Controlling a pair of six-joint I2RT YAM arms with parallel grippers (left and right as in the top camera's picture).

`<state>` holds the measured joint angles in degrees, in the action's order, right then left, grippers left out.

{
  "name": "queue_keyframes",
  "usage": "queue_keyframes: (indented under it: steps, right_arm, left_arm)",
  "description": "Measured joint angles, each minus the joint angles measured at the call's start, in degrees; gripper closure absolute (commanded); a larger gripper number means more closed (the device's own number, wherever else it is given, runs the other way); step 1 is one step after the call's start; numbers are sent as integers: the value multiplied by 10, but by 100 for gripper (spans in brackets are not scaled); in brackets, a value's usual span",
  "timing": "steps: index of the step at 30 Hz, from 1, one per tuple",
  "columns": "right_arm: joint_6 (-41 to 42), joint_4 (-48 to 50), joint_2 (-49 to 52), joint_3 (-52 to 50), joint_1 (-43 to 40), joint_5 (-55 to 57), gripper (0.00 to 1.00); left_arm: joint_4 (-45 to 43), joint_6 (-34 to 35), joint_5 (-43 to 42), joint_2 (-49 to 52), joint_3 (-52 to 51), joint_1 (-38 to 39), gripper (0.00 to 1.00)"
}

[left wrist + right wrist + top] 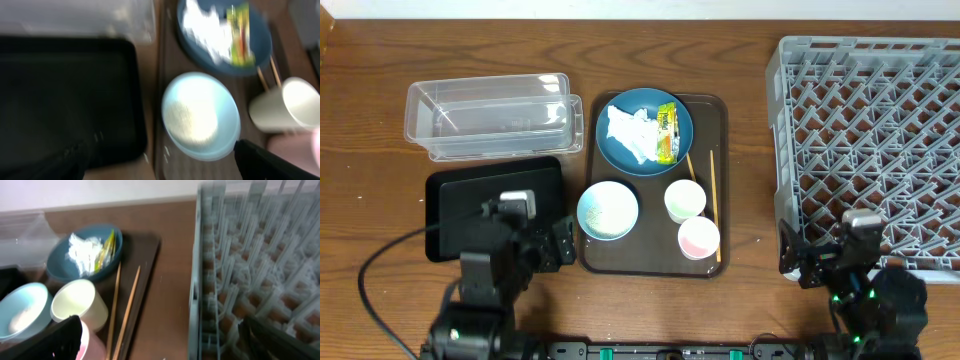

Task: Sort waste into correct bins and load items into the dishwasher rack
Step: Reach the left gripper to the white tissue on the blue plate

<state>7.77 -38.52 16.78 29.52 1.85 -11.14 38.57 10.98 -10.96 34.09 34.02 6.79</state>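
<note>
Next, I move the crumpled white tissue (632,133) to the clear plastic tub (492,116) with my left gripper first, because the tissue and yellow-green wrapper are lying on the dark blue plate.
A dark blue plate (643,108) on the brown serving tray (650,262) holds a crumpled white tissue (628,133) and a yellow-green wrapper (667,132). A light blue bowl (608,210) holds rice grains (189,116). A pale green cup (685,200), a pink cup (699,237) and two chopsticks (713,195) lie beside them. The grey rack (870,130) stands at the right. My left gripper (160,170) is open and empty, raised above the table by the bowl and the black tray (490,195). My right gripper (165,347) is open and empty at the front left corner of the rack.
The clear plastic tub (490,115) stands behind the black tray at the left. Bare wooden table (750,200) lies between the serving tray and the rack. The left arm's cable (390,255) runs across the front left.
</note>
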Motion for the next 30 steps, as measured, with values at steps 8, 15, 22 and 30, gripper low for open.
queue_keyframes:
  steps: [8, 15, 22, 30]
  right_arm:
    - [10, -161, 211, 156, 0, -10, 1]
    - [10, -186, 299, 192, 0, -16, 1]
    - [10, -192, 307, 192, 0, -19, 1]
    - [10, -191, 307, 192, 0, -20, 1]
  left_arm:
    - [197, 3, -59, 180, 157, 0, 5]
    - [230, 6, -72, 234, 175, 0, 5]
    - [186, 8, -82, 240, 175, 0, 5]
    - [109, 6, -86, 307, 220, 2, 6]
